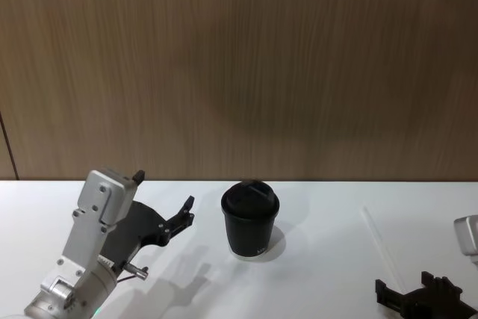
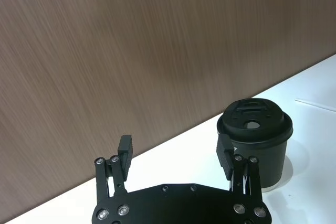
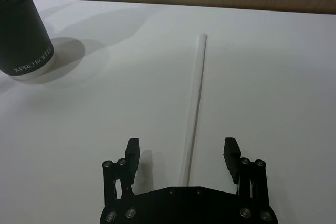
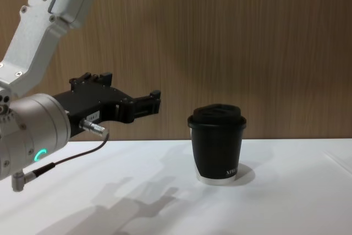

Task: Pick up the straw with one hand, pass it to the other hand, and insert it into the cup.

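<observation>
The white straw runs straight (image 1: 382, 249) from one end to the other. I expect its far end (image 1: 365, 211) to come up stiffly in line when I raise the straw's near end.
The white straw (image 3: 195, 103) lies flat on the white table, right of the cup (image 1: 250, 218), and also shows faintly from the head (image 1: 379, 238). The cup is black, has a domed lid, and stands upright mid-table (image 4: 217, 146). My right gripper (image 3: 181, 151) is open at the straw's near end, with one finger on each side of the straw and not touching it. It sits at the table's front right (image 1: 407, 287). My left gripper (image 1: 164, 190), on its silver wrist, hangs open above the table left of the cup (image 2: 254, 140), with nothing between its fingers (image 2: 124, 151).
A brown wood-grain wall (image 1: 239, 65) runs along the table's far edge. The white tabletop (image 1: 321, 274) is bare around the cup and straw. A black cable (image 4: 71, 158) loops under the left wrist.
</observation>
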Robot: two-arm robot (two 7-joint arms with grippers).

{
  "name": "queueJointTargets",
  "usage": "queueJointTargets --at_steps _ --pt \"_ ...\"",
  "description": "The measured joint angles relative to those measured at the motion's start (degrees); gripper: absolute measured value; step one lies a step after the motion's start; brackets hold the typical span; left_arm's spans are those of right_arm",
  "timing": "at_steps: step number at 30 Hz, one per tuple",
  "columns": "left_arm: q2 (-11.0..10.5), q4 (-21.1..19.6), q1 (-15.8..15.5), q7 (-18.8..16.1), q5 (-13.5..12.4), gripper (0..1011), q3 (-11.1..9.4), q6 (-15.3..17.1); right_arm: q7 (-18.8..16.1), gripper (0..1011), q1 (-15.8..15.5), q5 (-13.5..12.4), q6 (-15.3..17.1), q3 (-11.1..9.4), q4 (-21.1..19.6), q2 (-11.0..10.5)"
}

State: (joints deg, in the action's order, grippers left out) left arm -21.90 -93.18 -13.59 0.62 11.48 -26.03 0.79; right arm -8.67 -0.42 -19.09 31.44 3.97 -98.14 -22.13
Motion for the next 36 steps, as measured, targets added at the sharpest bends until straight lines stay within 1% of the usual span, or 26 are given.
queueJointTargets --at_steps 21,36 --pt "0.0 0.0 0.0 0.0 0.0 1003 0.0 0.0 -0.85 1001 1.34 0.18 1.58 -0.41 1.51 0.99" --pt "0.0 0.0 0.0 0.0 -0.01 1003 0.0 0.0 -1.24 993 1.85 0.66 2.18 -0.53 1.96 1.23"
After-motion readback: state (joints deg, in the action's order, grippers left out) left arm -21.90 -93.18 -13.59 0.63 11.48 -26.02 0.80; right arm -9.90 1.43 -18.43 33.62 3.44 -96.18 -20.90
